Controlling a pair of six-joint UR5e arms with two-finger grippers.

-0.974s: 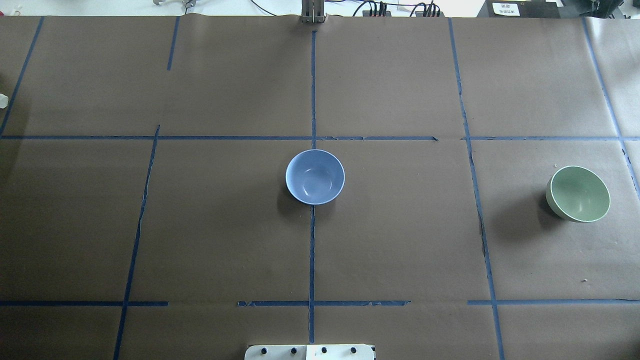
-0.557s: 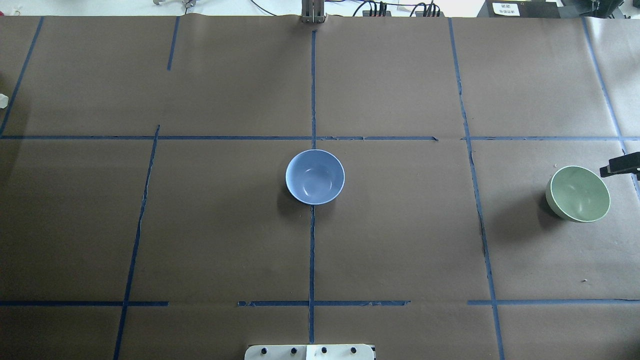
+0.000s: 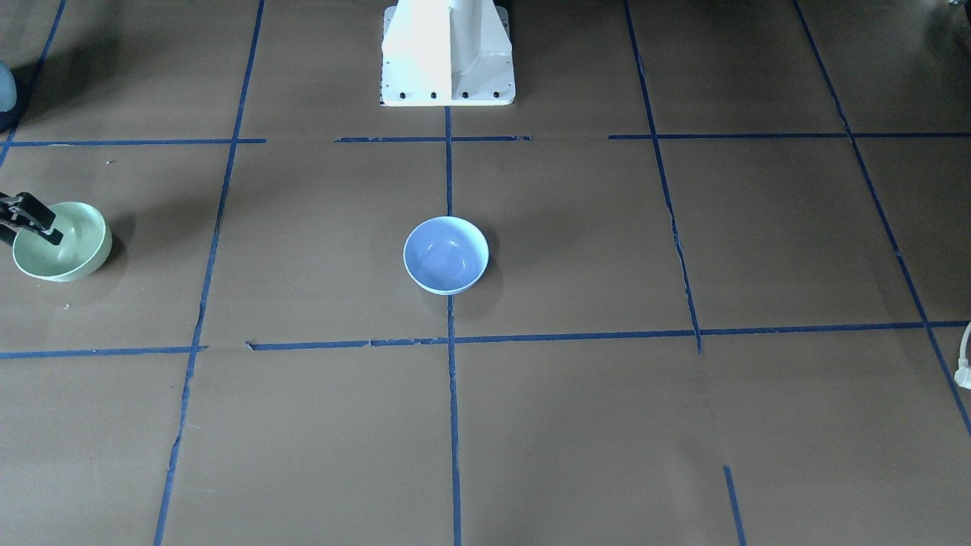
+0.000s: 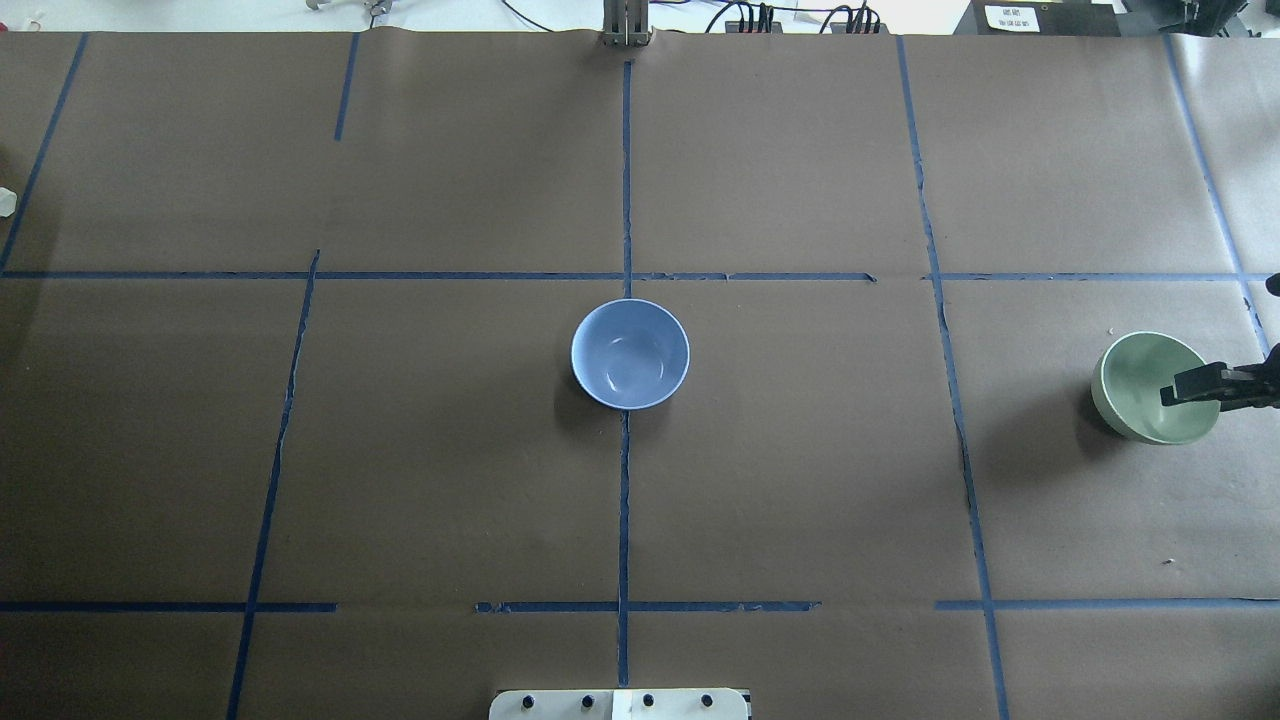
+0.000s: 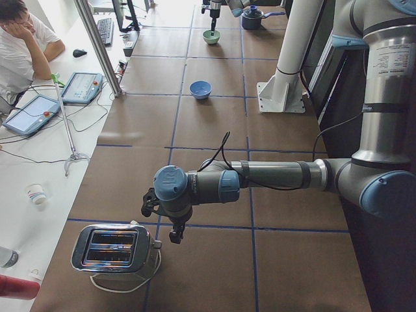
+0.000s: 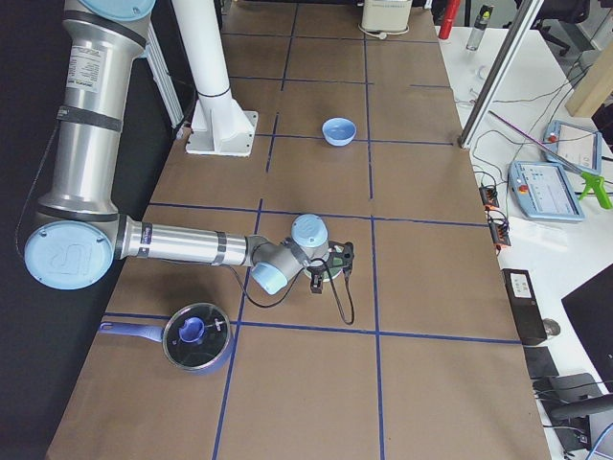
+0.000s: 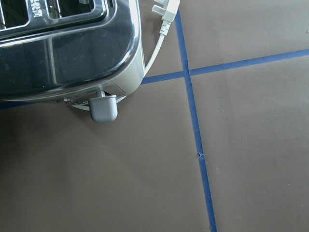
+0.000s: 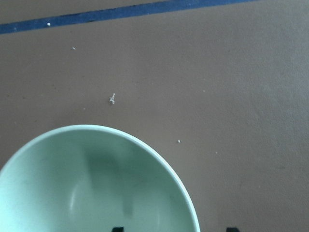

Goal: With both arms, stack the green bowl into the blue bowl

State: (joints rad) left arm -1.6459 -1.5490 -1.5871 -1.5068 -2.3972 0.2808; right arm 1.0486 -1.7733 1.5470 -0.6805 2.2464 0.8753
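The blue bowl [image 3: 446, 255] is empty and widens toward the top like the green bowl [image 3: 64, 241]. The green bowl will sit deep inside it, with the bowls' rims almost touching, when I lower it.
The green bowl [image 4: 1135, 395] stands upright at the table's far right; it also shows in the front view [image 3: 72, 250] and fills the lower left of the right wrist view [image 8: 91, 188]. My right gripper [image 4: 1182, 388] hangs over its right rim, open and empty. In the right wrist view its fingertips [image 8: 117, 228] stand apart, one over the bowl's inside and one outside the rim. The blue bowl [image 4: 630, 354] stands empty at the table's centre. My left gripper [image 5: 174, 233] shows only in the left side view, beside a toaster; it is wide open and empty.
A chrome toaster [image 5: 114, 250] with a white cord stands at the table's left end, close under the left wrist camera [image 7: 63, 43]. A lidded pot [image 6: 196, 335] sits near the right arm. The white pedestal [image 3: 447, 53] stands at the robot's edge. An operator [image 5: 19, 45] sits beside the table.
My right gripper came in from the right edge of the overhead view and moved left and toward the robot, over the green bowl's rim. Both bowls have stayed put.
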